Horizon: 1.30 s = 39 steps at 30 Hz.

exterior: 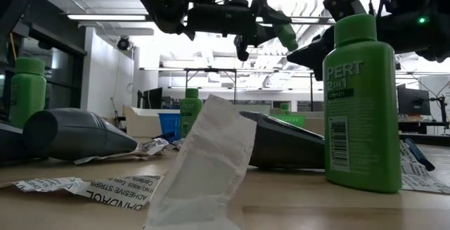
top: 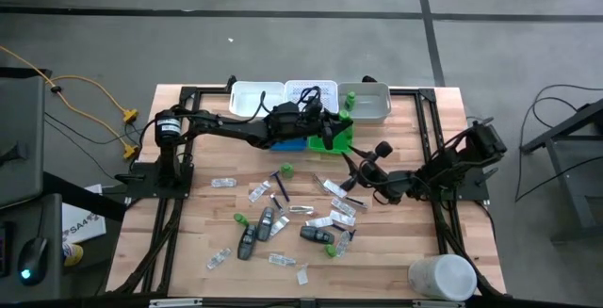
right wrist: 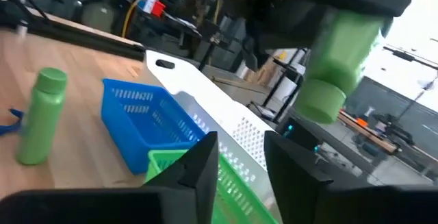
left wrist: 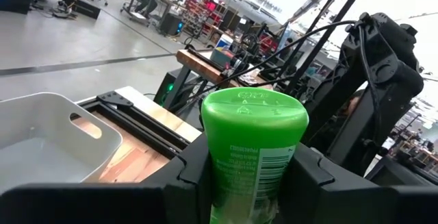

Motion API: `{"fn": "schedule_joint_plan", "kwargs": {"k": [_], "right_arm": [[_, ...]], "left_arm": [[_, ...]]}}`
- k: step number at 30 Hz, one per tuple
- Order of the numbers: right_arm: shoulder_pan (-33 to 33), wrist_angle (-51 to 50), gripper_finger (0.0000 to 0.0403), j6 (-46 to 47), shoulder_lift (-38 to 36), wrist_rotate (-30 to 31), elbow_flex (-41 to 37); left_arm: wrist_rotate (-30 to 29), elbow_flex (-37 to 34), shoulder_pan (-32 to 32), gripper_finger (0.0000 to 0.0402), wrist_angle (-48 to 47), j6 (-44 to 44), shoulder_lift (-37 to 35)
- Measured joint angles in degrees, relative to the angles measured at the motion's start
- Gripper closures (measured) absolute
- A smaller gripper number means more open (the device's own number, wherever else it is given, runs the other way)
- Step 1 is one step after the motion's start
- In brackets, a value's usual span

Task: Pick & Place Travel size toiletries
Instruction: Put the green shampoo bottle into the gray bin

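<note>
The green bottle in my left gripper (right wrist: 342, 56) is above my right gripper's fingers, which point at the green tray (right wrist: 229, 191). I should lift and turn those fingers to meet the bottle.
My left gripper (top: 328, 127) reaches over the trays at the table's far side and is shut on a small green bottle (left wrist: 253, 142), held above the green tray (top: 339, 144). In the low view the same bottle (exterior: 283, 32) shows high above the table. My right gripper (top: 354, 167) hovers level over the middle right of the table, open by a narrow gap with nothing between its fingers (right wrist: 205, 166). Travel size toiletries (top: 283, 218) lie scattered on the wood: green bottles (exterior: 362, 103), dark grey oblong pieces (exterior: 70, 135) and white packets (exterior: 204, 167). My left gripper pinches the green bottle's body near its base (left wrist: 250, 179) between its two fingers, one on each side. The cap end (left wrist: 254, 111) sticks out past the fingers. The bottle is lifted clear and tilted above the trays.
Along the far edge stand white trays (top: 254, 99), a clear tray (top: 369, 103), and a blue tray (right wrist: 147, 125) beside the green one. A green bottle (right wrist: 41, 114) stands on the wood nearby. A large white container (top: 441, 277) sits at the near right corner.
</note>
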Motion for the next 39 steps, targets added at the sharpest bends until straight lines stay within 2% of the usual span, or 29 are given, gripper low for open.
{"fn": "schedule_joint_plan", "kwargs": {"k": [6,11,16,21,28,32,39], "right_arm": [[-0.1,-1.7,0.0319,1.1,0.0,-1.9,0.0],[-0.4,-1.7,0.0314,-1.3,0.0,2.5,0.0],[-1.3,-1.8,0.0287,-1.5,0.0,5.5,0.0],[-3.5,-2.6,0.0238,2.2,0.0,3.2,0.0],[-4.8,-2.7,0.0171,4.1,0.0,3.6,0.0],[-4.7,-1.5,0.0164,4.1,0.0,3.3,0.0],[-6.0,0.8,0.0186,4.1,0.0,3.5,0.1]], "left_arm": [[0.0,0.0,0.0,0.0292,0.0,0.0,0.0],[0.0,0.0,0.5,0.0292,-0.1,-1.1,0.0],[1.9,0.0,2.1,0.0293,0.6,-3.4,0.7],[4.8,-0.1,3.6,0.0294,3.7,-7.6,3.3],[6.1,-0.1,3.8,0.0294,8.9,-11.8,7.0],[5.6,-0.1,3.8,0.0294,9.3,-11.8,7.0],[5.4,-0.1,3.8,0.0294,10.3,-11.8,7.0]]}}
